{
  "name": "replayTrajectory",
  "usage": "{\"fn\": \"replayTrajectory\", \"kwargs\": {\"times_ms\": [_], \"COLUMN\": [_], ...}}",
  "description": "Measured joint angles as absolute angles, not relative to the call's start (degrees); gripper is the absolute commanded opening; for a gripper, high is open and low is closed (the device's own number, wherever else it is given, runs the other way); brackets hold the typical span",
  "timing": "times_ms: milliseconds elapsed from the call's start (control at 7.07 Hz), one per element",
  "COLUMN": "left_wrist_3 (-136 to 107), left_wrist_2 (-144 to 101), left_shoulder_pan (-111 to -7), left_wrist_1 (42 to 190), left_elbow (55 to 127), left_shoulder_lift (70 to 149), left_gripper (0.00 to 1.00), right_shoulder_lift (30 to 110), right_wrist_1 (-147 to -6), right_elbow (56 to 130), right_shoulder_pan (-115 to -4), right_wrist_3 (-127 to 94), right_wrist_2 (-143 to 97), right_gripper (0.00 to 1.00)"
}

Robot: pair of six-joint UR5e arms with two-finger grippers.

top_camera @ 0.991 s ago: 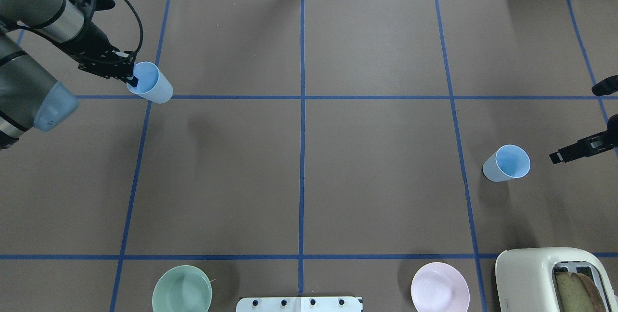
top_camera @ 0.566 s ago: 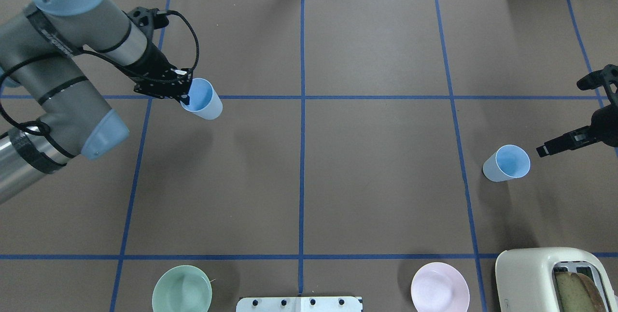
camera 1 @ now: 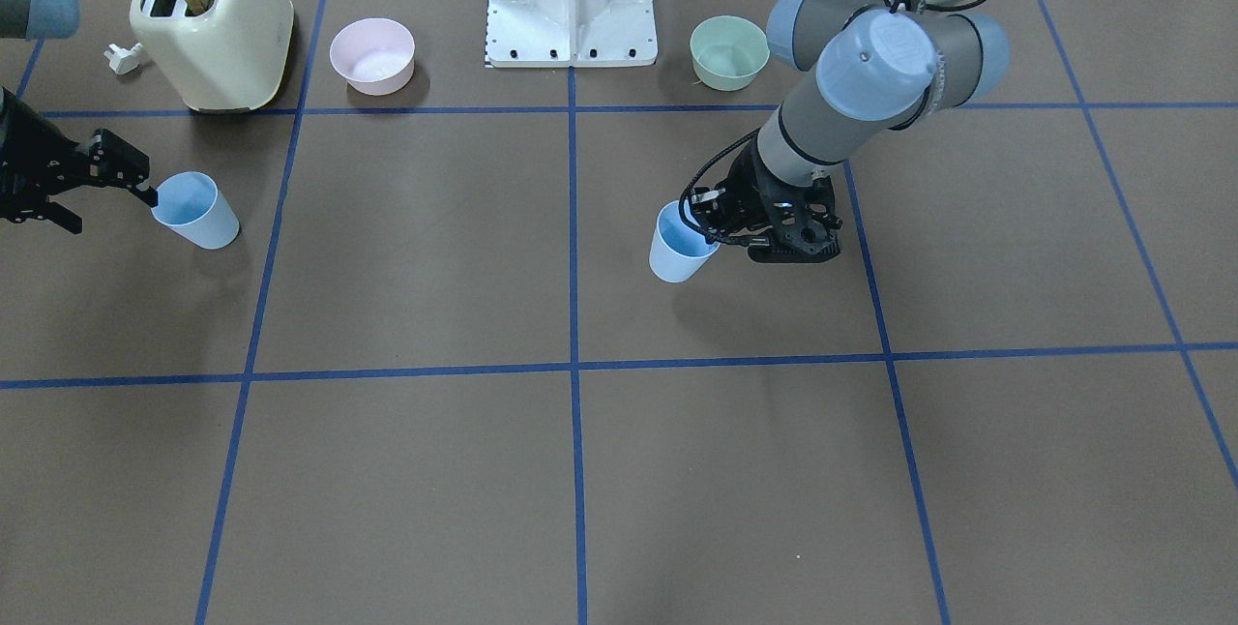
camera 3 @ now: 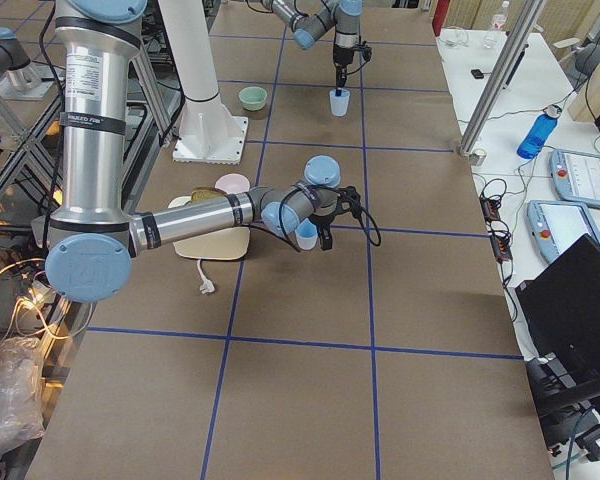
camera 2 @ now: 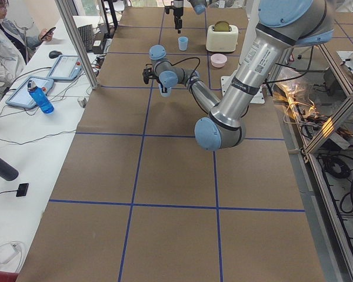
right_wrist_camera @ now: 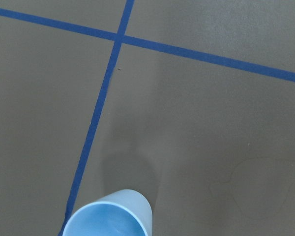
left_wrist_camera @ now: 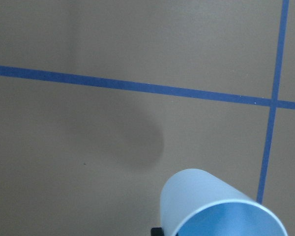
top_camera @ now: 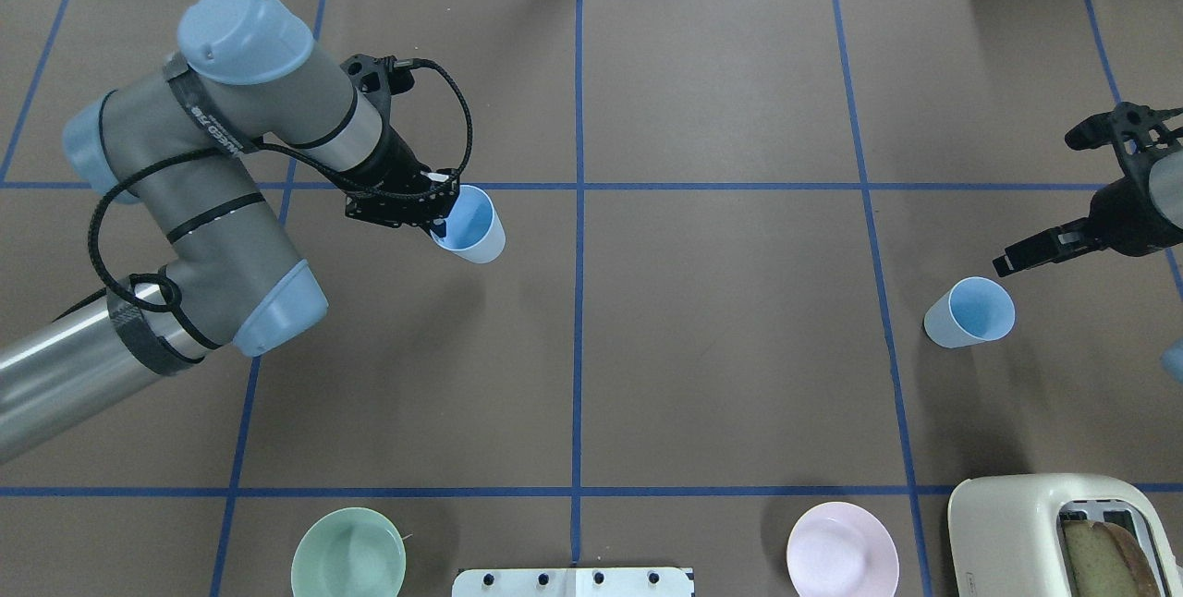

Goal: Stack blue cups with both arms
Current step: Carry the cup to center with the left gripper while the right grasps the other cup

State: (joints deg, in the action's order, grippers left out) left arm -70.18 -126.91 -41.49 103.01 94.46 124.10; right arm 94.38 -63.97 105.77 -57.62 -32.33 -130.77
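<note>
The other blue cup (camera 1: 197,211) should go down almost to its rim when I lower it into the pale-blue cup, because its sides taper (camera 1: 219,232) toward the cup's base.
One pale-blue cup (top_camera: 471,227) hangs off the table in my left gripper (top_camera: 434,224), which is shut on its rim, left of the centre line. The same cup shows in the front view (camera 1: 680,246) with the left gripper (camera 1: 714,230), and in the left wrist view (left_wrist_camera: 216,206). The other blue cup (top_camera: 970,312) stands upright on the table at the right. It also shows in the front view (camera 1: 196,209) and the right wrist view (right_wrist_camera: 110,216). My right gripper (top_camera: 1009,260) hovers open just beside that cup's rim; in the front view (camera 1: 108,202) one finger reaches the rim.
A cream toaster (top_camera: 1044,532) with bread stands at the near right corner. A pink bowl (top_camera: 842,549) and a green bowl (top_camera: 348,554) flank the white base plate (top_camera: 573,581). Blue tape lines grid the brown table (top_camera: 721,347).
My left arm has carried its blue cup rightward toward the table's centre. My right gripper has moved in from the right edge toward the standing cup.
</note>
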Motion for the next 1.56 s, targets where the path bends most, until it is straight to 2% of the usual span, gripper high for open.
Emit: {"fn": "replayTrajectory", "kwargs": {"times_ms": [283,849,1132,1415,1557], "left_wrist_3": [-71.64,-71.91,-71.95,-71.92,-71.96], "left_wrist_2": [-125.05,-124.72,-124.69,-122.99,-121.90], "left_shoulder_pan": [-38.36,-36.23,-35.42,-33.98,-33.32], "left_wrist_1": [103.01,102.97,102.96,103.00,103.01], "left_elbow": [93.94,91.93,91.61,90.04,89.53], "left_shoulder_lift": [126.38,129.68,129.98,131.08,131.46], "left_gripper": [0.00,0.00,0.00,0.00,0.00], "right_shoulder_lift": [94.35,95.07,95.32,95.36,95.35], "right_wrist_1": [-63.98,-63.98,-63.98,-63.98,-63.98], "right_elbow": [105.34,105.54,105.57,105.56,105.53], "right_shoulder_pan": [-55.43,-53.03,-52.23,-51.82,-51.66], "right_wrist_3": [-32.88,-32.92,-32.91,-32.93,-32.92], "right_wrist_2": [-128.91,-127.81,-127.80,-127.79,-127.79], "right_gripper": [0.89,0.86,0.45,0.27,0.14]}}
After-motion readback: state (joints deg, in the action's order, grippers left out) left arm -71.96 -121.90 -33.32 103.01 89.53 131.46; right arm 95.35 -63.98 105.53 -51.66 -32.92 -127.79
